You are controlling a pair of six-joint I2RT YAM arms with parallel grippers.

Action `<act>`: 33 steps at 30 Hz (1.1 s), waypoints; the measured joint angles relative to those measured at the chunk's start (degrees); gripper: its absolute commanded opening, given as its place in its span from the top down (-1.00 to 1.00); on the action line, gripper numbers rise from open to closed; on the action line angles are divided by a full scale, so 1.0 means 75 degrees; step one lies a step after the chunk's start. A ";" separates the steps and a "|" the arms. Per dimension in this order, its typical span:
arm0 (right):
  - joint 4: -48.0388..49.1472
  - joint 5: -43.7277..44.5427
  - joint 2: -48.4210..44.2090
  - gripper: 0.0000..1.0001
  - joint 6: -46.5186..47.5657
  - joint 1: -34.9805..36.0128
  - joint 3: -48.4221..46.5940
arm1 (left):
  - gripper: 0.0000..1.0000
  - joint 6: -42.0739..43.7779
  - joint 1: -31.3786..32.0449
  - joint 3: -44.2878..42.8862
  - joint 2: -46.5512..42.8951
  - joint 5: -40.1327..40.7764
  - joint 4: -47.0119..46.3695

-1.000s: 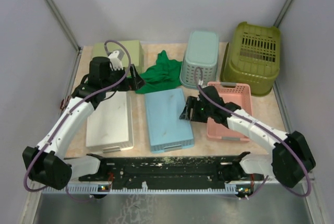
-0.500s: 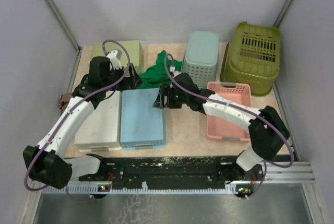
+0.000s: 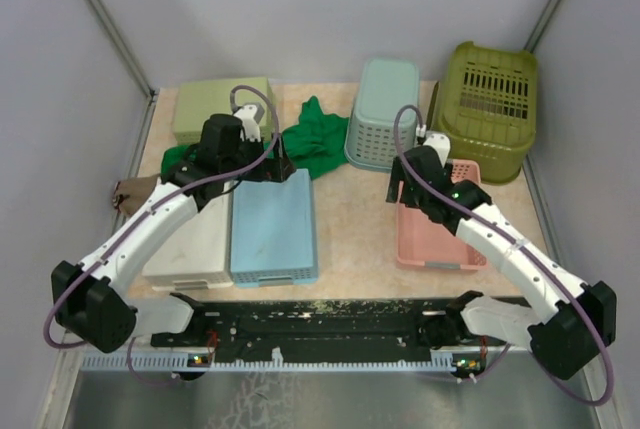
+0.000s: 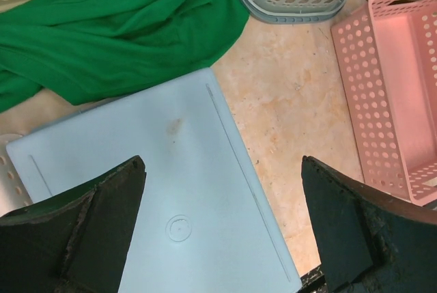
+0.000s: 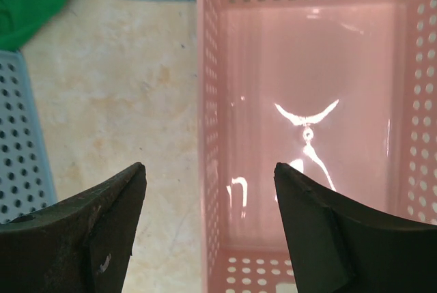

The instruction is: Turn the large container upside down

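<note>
The pink basket's long side (image 3: 400,234) goes straight into its bottom, so the basket (image 3: 437,234) will tip over in one piece onto its rim when the robot turns it.
The large container (image 3: 485,109), a deep olive-green tub, stands at the back right corner with its slotted face on top and its wider end on the table. Neither gripper touches it. My right gripper (image 3: 402,187) hangs open in front of it and to its left, over the left wall of a pink basket (image 5: 307,102). In the right wrist view the right gripper (image 5: 210,218) holds nothing. My left gripper (image 3: 283,167) is open over an upside-down light-blue basket (image 4: 157,184), far left of the container. The left gripper (image 4: 222,225) is empty in its wrist view.
A pale teal mesh basket (image 3: 383,114) stands just left of the container. A green cloth (image 3: 315,144) lies at the back middle, a shallow light-green tray (image 3: 222,107) at the back left. An upside-down white basket (image 3: 195,244) lies beside the blue basket (image 3: 272,229).
My right arm swung from the middle of the table back to the right, over the pink basket, and its jaws widened. The blue basket now lies against the white one. The left arm shifted slightly right.
</note>
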State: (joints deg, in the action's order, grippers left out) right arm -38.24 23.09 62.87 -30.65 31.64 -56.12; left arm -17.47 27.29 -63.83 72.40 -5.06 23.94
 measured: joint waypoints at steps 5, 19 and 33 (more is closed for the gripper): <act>-0.0134 -0.0274 0.0239 -0.39 -0.0085 0.0000 0.0615 | -0.99 -0.0032 -0.0009 0.0003 0.0117 0.0009 -0.0090; 0.0691 -0.1192 0.1510 1.00 -0.0192 0.0000 0.1163 | -0.99 -0.0099 -0.0009 0.0224 0.0117 0.0003 -0.0286; 0.1125 -0.4689 -0.0425 1.00 -0.2101 0.0000 0.0408 | -1.00 -0.0560 -0.0635 0.0230 0.0210 -0.0073 -0.0388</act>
State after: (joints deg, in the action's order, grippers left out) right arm -29.80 -12.08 59.68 -46.41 31.64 -53.06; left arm -21.67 22.52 -62.11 73.97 -5.61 21.04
